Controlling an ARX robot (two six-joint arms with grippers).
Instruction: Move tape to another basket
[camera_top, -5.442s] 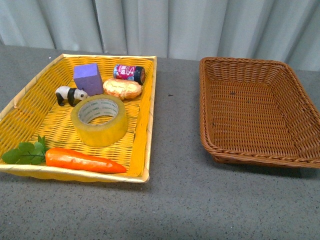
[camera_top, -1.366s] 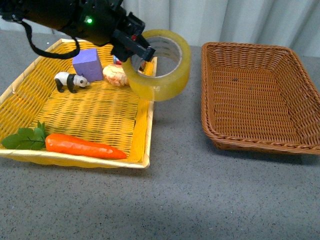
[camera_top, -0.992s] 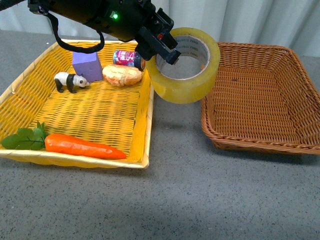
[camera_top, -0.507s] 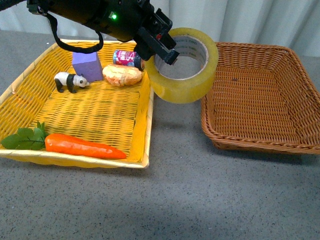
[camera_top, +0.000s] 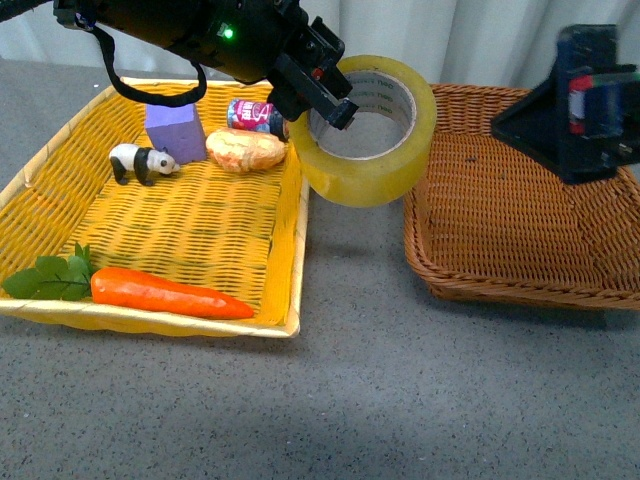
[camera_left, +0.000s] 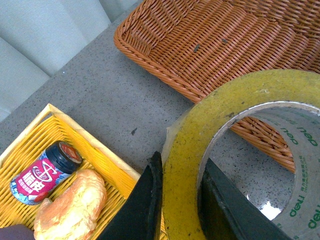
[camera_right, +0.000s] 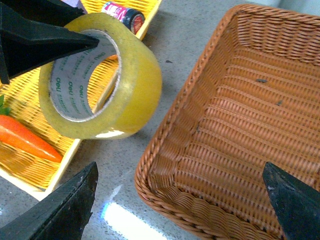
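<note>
The ring's opening is tilted upward, so the tape will come to rest flat in the brown wicker basket when I lower it.
The tape, a wide yellowish roll with a white printed core, hangs tilted in the air over the grey gap between the two trays. My left gripper is shut on its wall, one finger inside the ring and one outside, as the left wrist view shows at the gripper and tape. The brown wicker basket stands at the right with nothing in it. My right gripper hovers open above it. In the right wrist view that gripper spans the basket's near corner, beside the tape.
The yellow tray at the left holds a carrot, a toy panda, a purple block, a can and a bread roll. Grey curtains hang behind the table.
The tape was lifted out of the yellow tray and carried right towards the brown basket; it has barely moved in the last half second. My right gripper has come into view above the basket.
</note>
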